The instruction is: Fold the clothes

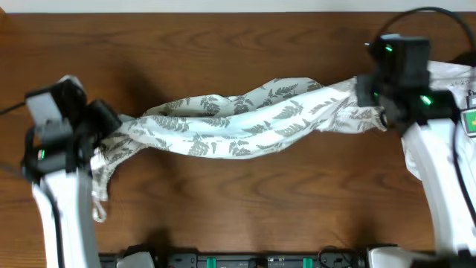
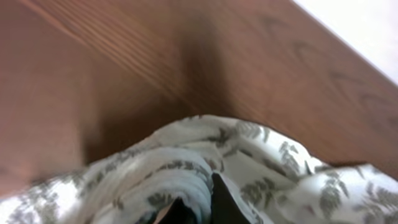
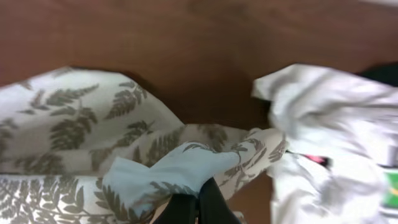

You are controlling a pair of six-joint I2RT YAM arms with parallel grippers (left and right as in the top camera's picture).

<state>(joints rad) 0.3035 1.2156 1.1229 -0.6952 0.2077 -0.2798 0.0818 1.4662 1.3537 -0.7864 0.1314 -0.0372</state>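
I should use my left gripper and my right gripper to swing the white garment open toward the table's far edge (image 1: 260, 37) before folding, as it hangs in a bunched band (image 1: 234, 132).
A white garment with a grey fern print (image 1: 238, 119) hangs stretched in a bunched band between my two grippers above the brown wooden table (image 1: 245, 45). My left gripper (image 1: 104, 130) is shut on its left end; the cloth (image 2: 186, 168) bunches around the fingers (image 2: 198, 208) in the left wrist view. A loose end hangs down beside the left arm. My right gripper (image 1: 372, 100) is shut on the right end; the right wrist view shows the dark fingers (image 3: 198, 208) pinching a fold of the fern cloth (image 3: 93, 124).
A pile of other white clothes (image 1: 455, 82) lies at the right edge under the right arm, and shows in the right wrist view (image 3: 329, 137). Arm bases line the table's front edge (image 1: 260, 260).
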